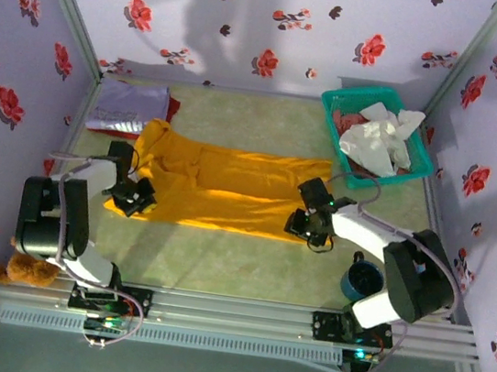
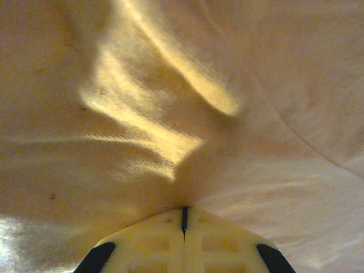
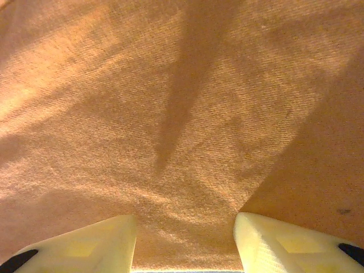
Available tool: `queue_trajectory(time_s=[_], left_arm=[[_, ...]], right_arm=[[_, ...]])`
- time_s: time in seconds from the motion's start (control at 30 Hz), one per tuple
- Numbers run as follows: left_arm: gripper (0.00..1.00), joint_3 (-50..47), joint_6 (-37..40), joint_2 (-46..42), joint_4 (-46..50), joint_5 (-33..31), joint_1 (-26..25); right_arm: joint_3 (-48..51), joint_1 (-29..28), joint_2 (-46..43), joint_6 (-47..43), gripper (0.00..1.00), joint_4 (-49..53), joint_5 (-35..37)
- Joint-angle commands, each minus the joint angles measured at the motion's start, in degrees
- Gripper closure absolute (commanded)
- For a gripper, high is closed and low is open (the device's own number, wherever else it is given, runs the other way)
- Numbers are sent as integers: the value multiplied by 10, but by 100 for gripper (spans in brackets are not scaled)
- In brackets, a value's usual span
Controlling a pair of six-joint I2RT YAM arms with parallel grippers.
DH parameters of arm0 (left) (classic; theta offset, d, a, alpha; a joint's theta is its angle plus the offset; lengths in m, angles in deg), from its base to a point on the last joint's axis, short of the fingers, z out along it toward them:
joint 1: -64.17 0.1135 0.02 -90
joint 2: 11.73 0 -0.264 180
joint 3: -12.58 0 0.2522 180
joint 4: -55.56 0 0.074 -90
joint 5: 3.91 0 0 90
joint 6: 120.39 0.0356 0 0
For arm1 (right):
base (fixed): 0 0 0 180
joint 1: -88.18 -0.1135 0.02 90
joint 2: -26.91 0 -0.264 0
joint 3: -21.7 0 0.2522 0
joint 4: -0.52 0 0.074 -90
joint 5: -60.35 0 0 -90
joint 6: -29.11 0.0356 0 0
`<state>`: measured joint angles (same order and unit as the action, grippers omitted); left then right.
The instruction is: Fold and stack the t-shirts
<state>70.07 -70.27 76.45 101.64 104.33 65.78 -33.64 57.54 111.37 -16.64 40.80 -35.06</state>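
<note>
My right gripper should move back because the orange-yellow t-shirt's corner by the lavender t-shirt sticks out past the orange-yellow t-shirt's far edge. My left gripper should tuck that corner in meanwhile.
The bright orange-yellow t-shirt lies spread across the middle of the table. My left gripper is at its near left corner. In the left wrist view the gripper is shut, and a bunched fold of the orange-yellow cloth is pinched at its tips. My right gripper is at the shirt's near right edge. It stands open, pale fingers apart over the flat cloth near the hem. A folded lavender t-shirt lies on a red one at the back left.
A green basket at the back right holds white t-shirts and reddish cloth. A brown teddy bear sits by the left arm's base. A dark blue round object stands beside the right arm. Flowered walls close in three sides.
</note>
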Motion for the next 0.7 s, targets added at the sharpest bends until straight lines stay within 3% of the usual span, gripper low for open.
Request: queue_trajectory(time_s=[0.0, 0.33, 0.47, 0.67], left_arm=[[97, -53, -29, -10, 46, -26, 4], [92, -122, -65, -162, 101, -40, 4], [83, -40, -48, -205, 161, -66, 4], [74, 116, 17, -107, 186, -63, 5]], right_arm=[[64, 3, -31, 36, 48, 83, 4], [79, 3, -194, 50, 47, 175, 12], [25, 2, -204, 28, 47, 196, 9], [-56, 11, -151, -22, 46, 215, 31]])
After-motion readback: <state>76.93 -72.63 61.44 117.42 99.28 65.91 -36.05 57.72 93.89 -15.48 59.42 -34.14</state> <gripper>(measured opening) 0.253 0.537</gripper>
